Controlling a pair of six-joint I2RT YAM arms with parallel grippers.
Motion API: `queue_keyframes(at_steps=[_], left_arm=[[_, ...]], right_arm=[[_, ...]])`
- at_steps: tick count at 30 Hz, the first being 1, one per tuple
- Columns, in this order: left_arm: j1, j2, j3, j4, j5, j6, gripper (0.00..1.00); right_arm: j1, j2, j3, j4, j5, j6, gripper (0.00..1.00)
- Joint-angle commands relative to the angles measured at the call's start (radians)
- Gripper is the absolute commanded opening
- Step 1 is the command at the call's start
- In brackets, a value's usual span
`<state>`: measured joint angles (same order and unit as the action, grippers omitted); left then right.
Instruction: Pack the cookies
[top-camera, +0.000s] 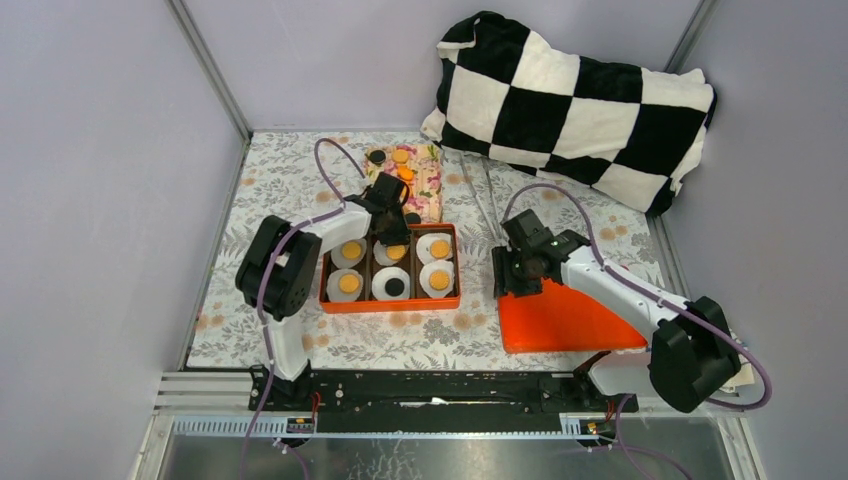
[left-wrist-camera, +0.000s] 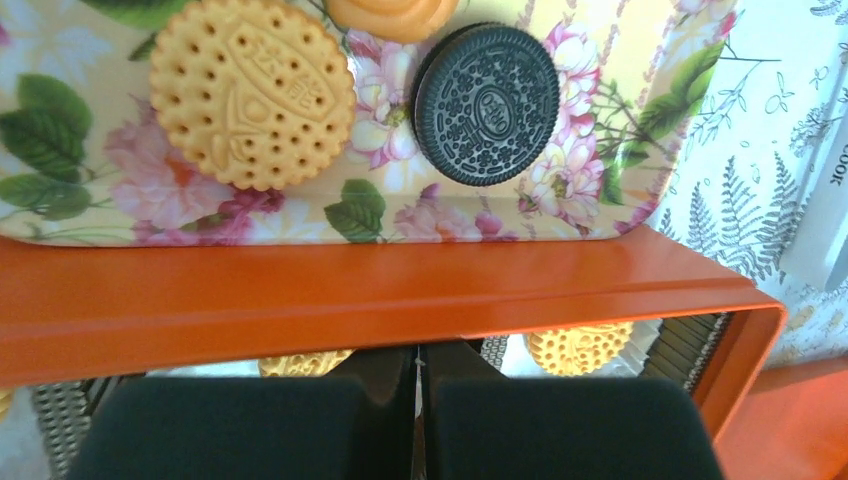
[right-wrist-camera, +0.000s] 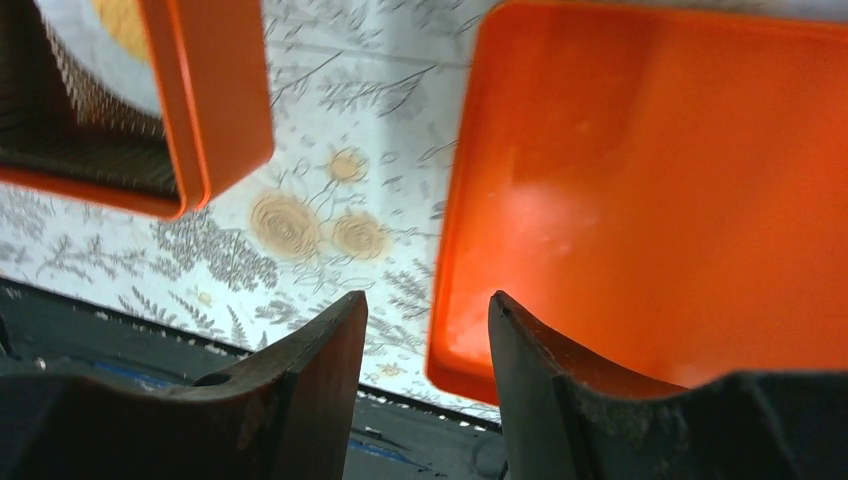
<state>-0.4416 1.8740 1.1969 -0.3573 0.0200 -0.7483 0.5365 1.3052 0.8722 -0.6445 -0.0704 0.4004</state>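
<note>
My left gripper should lift out of the way, open and help take the lid's edge (top-camera: 502, 322), because it is over the filled cups (top-camera: 396, 252) where the orange lid must go.
The orange box (top-camera: 390, 301) holds six white paper cups, each with a cookie: five yellow ones such as one at the front left (top-camera: 348, 284), and a black one (top-camera: 394, 286). More cookies lie on the floral tray (top-camera: 428, 190) behind it. In the left wrist view these are a yellow cookie (left-wrist-camera: 250, 92), a black cookie (left-wrist-camera: 487, 103) and an orange one (left-wrist-camera: 392, 15). My left gripper (top-camera: 393, 222) is shut over the box's back middle cup, its tips (left-wrist-camera: 420, 348) hidden behind the box's back wall (left-wrist-camera: 300, 300). My right gripper (right-wrist-camera: 428, 305) is open above the back left corner of the orange lid (right-wrist-camera: 660, 180).
A black-and-white checkered pillow (top-camera: 570, 105) lies at the back right. The orange lid (top-camera: 560, 320) lies flat to the right of the box. Grey walls close in the floral table cloth (top-camera: 270, 190) on the left, back and right.
</note>
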Motion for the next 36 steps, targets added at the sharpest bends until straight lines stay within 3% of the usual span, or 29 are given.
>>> queue_keyframes(at_steps=[1, 11, 16, 24, 28, 32, 36], left_arm=[[0.01, 0.055, 0.02, 0.114, 0.024, 0.005, 0.0], [0.042, 0.096, 0.076, 0.136, 0.01, 0.048, 0.0], [0.03, 0.03, 0.03, 0.165, 0.033, 0.042, 0.0], [-0.028, -0.224, -0.117, 0.15, 0.065, 0.036, 0.0], [-0.045, -0.374, -0.187, 0.138, 0.062, 0.03, 0.0], [-0.046, -0.462, -0.228, 0.151, 0.068, 0.053, 0.05], [-0.047, -0.405, -0.21, 0.184, 0.176, 0.081, 0.07]], right_arm=[[0.108, 0.064, -0.019, 0.027, -0.008, 0.067, 0.54], [0.146, 0.155, -0.052, 0.053, 0.13, 0.1, 0.52], [0.147, 0.176, -0.058, 0.063, 0.138, 0.098, 0.52], [0.148, 0.272, -0.068, 0.119, 0.092, 0.097, 0.27], [0.149, 0.253, -0.058, 0.102, 0.106, 0.098, 0.02], [0.17, 0.155, 0.013, 0.021, 0.151, 0.084, 0.0], [0.178, 0.079, 0.133, -0.073, 0.173, 0.043, 0.0]])
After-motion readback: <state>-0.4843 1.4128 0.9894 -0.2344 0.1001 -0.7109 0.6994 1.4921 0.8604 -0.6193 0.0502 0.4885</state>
